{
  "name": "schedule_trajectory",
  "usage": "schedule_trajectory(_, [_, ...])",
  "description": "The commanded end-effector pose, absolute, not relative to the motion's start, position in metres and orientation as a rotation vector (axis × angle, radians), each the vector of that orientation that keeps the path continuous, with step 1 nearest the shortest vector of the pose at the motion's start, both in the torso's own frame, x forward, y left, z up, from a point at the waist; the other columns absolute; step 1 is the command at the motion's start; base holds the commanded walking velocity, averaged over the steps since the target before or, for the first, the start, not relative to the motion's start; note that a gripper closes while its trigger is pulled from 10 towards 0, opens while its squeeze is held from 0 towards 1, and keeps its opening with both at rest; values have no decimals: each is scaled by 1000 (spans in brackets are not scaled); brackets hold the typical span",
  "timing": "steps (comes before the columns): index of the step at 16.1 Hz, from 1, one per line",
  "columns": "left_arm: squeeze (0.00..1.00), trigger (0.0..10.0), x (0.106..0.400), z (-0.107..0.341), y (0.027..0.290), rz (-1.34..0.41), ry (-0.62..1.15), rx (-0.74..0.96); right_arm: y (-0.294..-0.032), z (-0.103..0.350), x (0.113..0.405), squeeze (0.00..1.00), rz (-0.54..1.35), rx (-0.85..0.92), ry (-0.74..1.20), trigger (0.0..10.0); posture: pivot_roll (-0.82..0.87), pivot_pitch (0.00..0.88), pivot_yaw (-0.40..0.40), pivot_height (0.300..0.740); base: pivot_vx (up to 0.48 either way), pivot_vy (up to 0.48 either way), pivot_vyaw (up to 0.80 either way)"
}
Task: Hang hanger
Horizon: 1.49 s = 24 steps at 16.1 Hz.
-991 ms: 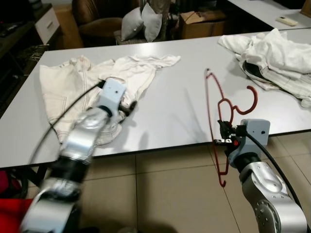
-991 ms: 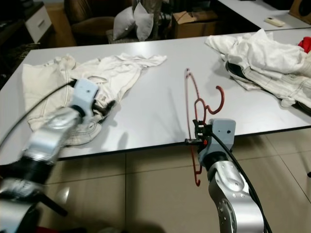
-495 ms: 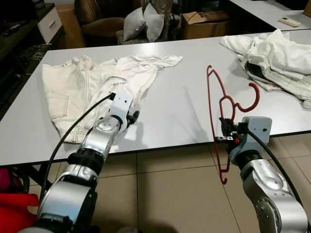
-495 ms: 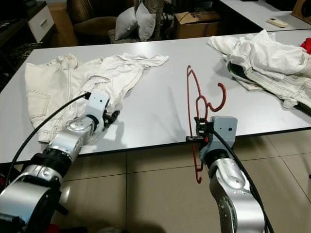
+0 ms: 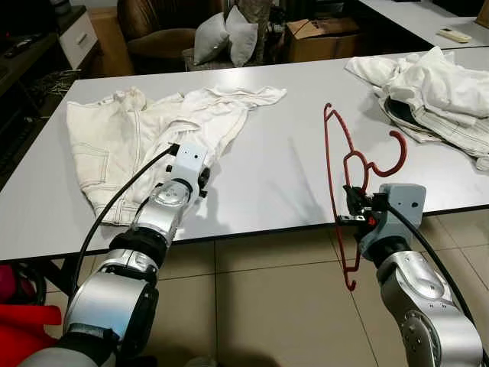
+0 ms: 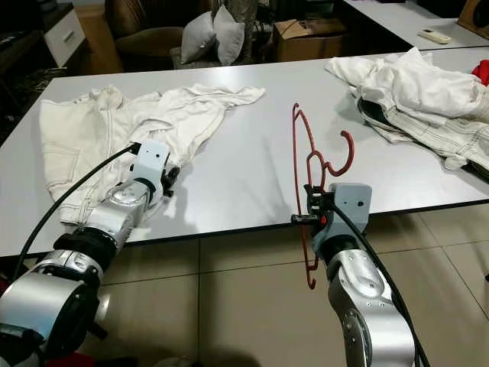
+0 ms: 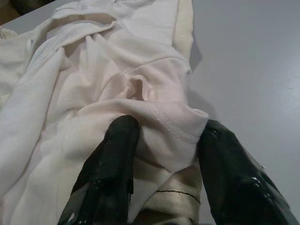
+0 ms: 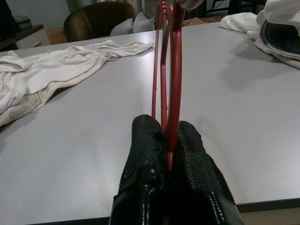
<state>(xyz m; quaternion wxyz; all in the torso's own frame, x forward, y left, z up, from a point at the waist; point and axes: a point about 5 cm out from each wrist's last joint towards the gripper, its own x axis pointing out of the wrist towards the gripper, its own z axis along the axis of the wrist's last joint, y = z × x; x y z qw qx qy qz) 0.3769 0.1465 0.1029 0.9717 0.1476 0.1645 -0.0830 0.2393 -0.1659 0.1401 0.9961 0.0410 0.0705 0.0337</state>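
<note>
The white shirt (image 5: 218, 108) will slip off on its own and leave the cream garment behind when I pull, because loose folds (image 5: 182, 125) lie over that garment.
A red wire hanger (image 5: 334, 157) stands upright over the grey table's (image 5: 275, 191) front edge, hook (image 5: 396, 154) pointing right. My right gripper (image 5: 353, 211) is shut on its lower frame, and the right wrist view shows the red wire pinched between the black fingers (image 8: 145, 159). A white shirt (image 5: 218, 115) lies spread on the table's left half, partly over a cream garment (image 5: 103, 145). My left gripper (image 5: 202, 182) rests at the shirt's near hem. Its fingers (image 7: 115, 159) stand open either side of a fold of the shirt (image 7: 164, 131).
A heap of white clothes (image 5: 439, 88) lies at the table's right end. Behind the table are a brown chair with grey cushions (image 5: 221, 34) and a cardboard box (image 5: 321, 34). Tiled floor runs along the near edge, with something red (image 5: 23, 325) at bottom left.
My left arm has moved right and slightly to the front and settled, its gripper ending on the shirt's near hem. The right gripper and hanger have stayed where they were.
</note>
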Motion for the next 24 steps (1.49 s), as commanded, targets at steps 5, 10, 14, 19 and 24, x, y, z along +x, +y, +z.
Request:
schedule_trajectory(5, [0, 0, 380, 105, 146, -131, 315, 275, -167, 138, 239, 0, 63, 71, 156, 10000, -38, 0, 64, 740, 0, 0, 0])
schedule_trajectory(10, [0, 0, 385, 116, 142, -164, 246, 236, -170, 137, 237, 0, 48, 67, 160, 10000, -43, 0, 63, 740, 0, 0, 0])
schedule_trajectory(14, [0, 0, 391, 166, 105, -451, 31, 138, -187, 141, 238, 0, -47, 79, 138, 10000, -44, 0, 67, 740, 0, 0, 0])
schedule_trajectory(19, [0, 0, 368, 218, 55, -788, -159, 23, -201, 143, 239, 0, -112, 92, 124, 10000, -39, 0, 67, 740, 0, 0, 0])
schedule_trajectory(24, [0, 10000, 339, 191, 13, -960, -59, 160, -198, 141, 242, 0, -115, 101, 127, 10000, -37, 0, 70, 740, 0, 0, 0])
